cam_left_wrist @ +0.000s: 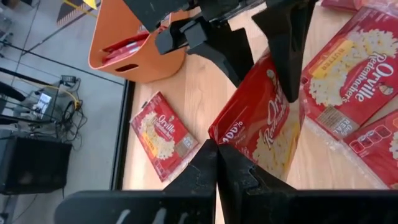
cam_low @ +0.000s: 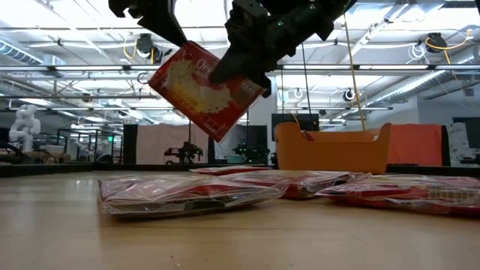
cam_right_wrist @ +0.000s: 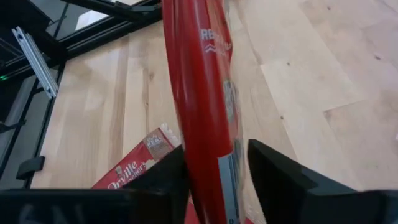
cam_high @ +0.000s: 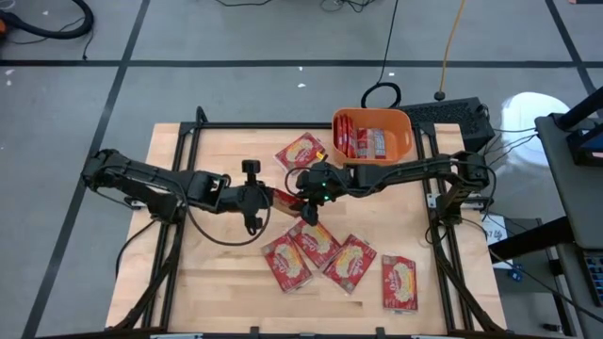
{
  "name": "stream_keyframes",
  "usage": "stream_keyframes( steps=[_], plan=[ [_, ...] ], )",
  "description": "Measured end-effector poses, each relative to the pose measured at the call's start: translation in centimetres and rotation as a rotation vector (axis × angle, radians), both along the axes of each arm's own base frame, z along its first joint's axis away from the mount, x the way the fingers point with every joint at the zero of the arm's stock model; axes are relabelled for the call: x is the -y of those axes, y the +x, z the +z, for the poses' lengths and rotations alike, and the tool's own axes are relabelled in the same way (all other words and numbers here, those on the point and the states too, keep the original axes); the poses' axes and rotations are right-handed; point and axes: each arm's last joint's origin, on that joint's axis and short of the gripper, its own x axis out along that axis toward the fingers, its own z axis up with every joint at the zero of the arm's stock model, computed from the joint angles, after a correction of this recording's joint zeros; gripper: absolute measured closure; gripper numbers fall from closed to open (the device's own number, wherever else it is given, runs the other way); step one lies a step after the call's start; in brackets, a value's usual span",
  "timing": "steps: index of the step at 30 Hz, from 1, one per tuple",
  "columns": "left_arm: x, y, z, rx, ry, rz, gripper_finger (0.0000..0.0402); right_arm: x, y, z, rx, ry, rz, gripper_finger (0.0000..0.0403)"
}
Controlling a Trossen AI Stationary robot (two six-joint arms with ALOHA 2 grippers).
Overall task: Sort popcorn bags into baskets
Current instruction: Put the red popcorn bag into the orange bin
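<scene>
My left gripper pinches the popcorn bag while my right gripper is still open around its other end, so next my right gripper needs to close before my left gripper opens and backs off; then my right gripper will carry the bag to the orange basket.
A red popcorn bag hangs tilted in the air over the middle of the table, between my two grippers. My left gripper comes from the table's left and is shut on it. My right gripper comes from the right and is still open around the bag's opposite end. The orange basket stands at the far right with red bags lying inside. More popcorn bags lie flat on the wood near the front edge. My left gripper pinches one corner of the bag between its two shut fingers, slanting down from the table's left. The bag is clear of the table and tilted. My right gripper has the bag edge-on between its open fingers, one beside each flat face near the end toward the basket. It slants down from the table's right. A thin gap remains at one finger.
One bag lies flat just left of the basket. Several bags overlap in a row at the front, with one more at the front right. Black frame rails run along the table's sides. Bare wood lies at the front left.
</scene>
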Motion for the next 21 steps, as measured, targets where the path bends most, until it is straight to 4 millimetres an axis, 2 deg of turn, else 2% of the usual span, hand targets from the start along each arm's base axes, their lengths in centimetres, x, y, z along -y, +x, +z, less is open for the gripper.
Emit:
stream_keyframes(
  steps=[6, 12, 15, 21],
  plan=[
    [0.0, 0.0, 0.0, 0.032, -0.048, 0.046, 0.0394, 0.0, 0.0, 0.0, -0.002, 0.021, -0.015, 0.0313],
    [0.0, 0.0, 0.1, 0.098, -0.146, 0.149, 0.0359, 0.0, -0.3, 0.4, -0.001, 0.031, -0.016, 0.0347],
    [0.0, 0.1, 0.1, 0.119, -0.156, 0.173, 0.0318, -0.1, -0.4, 0.6, -0.004, 0.042, -0.021, 0.0353],
    [0.0, 0.0, 0.2, 0.151, -0.195, 0.228, 0.0209, -0.2, -1.0, 1.1, -0.027, 0.078, -0.013, 0.0354]
  ],
)
